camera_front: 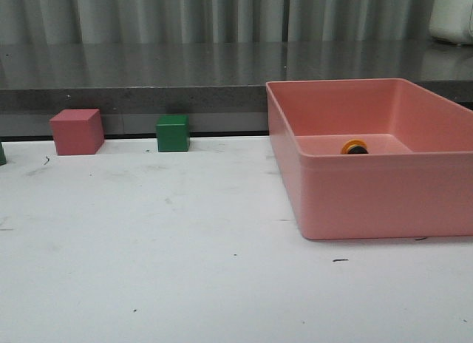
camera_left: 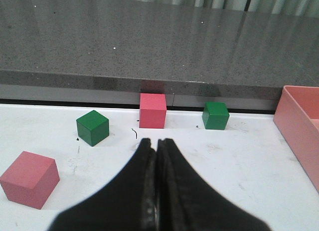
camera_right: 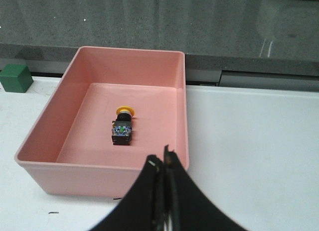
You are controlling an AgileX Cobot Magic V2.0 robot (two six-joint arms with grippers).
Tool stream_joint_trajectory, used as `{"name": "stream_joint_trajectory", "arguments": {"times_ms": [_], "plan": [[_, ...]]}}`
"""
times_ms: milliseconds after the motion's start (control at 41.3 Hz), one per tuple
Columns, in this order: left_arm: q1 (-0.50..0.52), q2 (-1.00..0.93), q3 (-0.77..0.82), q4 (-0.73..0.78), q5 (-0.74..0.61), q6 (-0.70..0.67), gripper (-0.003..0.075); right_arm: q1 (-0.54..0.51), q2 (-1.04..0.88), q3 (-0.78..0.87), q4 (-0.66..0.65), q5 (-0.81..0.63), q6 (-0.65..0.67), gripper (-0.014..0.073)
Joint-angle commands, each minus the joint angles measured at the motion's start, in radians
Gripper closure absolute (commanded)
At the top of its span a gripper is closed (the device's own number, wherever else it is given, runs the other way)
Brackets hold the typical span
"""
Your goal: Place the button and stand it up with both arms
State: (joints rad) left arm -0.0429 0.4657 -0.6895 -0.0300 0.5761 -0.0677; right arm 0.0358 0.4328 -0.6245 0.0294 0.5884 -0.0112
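My left gripper is far from the button inside the pink bin [camera_front: 355, 147], so my right gripper should first pick the button out and put it down in front of the cubes [camera_front: 133, 200].
The button [camera_right: 122, 125] lies on its side on the floor of the pink bin [camera_right: 185, 116], its yellow cap toward the far wall. In the front view the button's yellow cap [camera_front: 355, 146] and part of its black body peek over the pink bin's [camera_front: 369, 202] near wall. My right gripper [camera_right: 163, 160] is shut and empty, held back over the bin's near right corner, apart from the button. My left gripper [camera_left: 156, 142] is shut and empty above the white table, short of the cubes. Neither arm appears in the front view.
A pink cube [camera_left: 152, 110] and a green cube [camera_left: 216, 115] sit against the dark counter ledge [camera_left: 149, 86]. Another green cube [camera_left: 92, 127] and another pink cube [camera_left: 29, 178] lie nearer on the left. In the front view the pink cube [camera_front: 77, 131] and green cube [camera_front: 173, 133] stand at the back left.
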Motion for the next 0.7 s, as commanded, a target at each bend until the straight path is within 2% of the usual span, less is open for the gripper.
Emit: {"name": "stream_joint_trajectory", "arguments": {"times_ms": [0, 73, 121, 194, 266, 291, 363, 412, 678], "plan": [[0.004, 0.020, -0.033, -0.010, -0.074, 0.000, 0.0739, -0.001, 0.028, -0.025, -0.010, -0.054, -0.006, 0.0657], [0.004, 0.022, -0.033, -0.010, -0.074, 0.000, 0.0723, -0.001, 0.036, -0.025, -0.010, -0.039, -0.006, 0.0618], [0.004, 0.022, -0.033, -0.010, -0.074, 0.000, 0.0685, -0.001, 0.040, -0.025, -0.010, -0.027, -0.006, 0.0545], [0.004, 0.022, -0.033, -0.008, -0.074, 0.000, 0.0545, -0.001, 0.045, -0.025, -0.010, -0.014, -0.006, 0.0347], [0.004, 0.022, -0.033, -0.008, -0.076, 0.000, 0.0373, -0.001, 0.046, -0.025, -0.011, -0.013, -0.006, 0.0151], [0.004, 0.022, -0.033, -0.008, -0.078, 0.000, 0.0314, -0.001, 0.046, -0.025, -0.011, -0.013, -0.006, 0.0107], [0.004, 0.022, -0.033, -0.006, -0.078, 0.000, 0.0202, -0.001, 0.046, -0.025, -0.013, -0.011, -0.006, 0.0000], [0.004, 0.022, -0.033, -0.006, -0.078, 0.000, 0.0171, -0.001, 0.046, -0.025, -0.013, -0.011, -0.006, -0.0023], [0.004, 0.022, -0.033, -0.006, -0.078, 0.000, 0.0175, -0.001, 0.046, -0.032, -0.012, 0.014, -0.006, -0.0020]]}}
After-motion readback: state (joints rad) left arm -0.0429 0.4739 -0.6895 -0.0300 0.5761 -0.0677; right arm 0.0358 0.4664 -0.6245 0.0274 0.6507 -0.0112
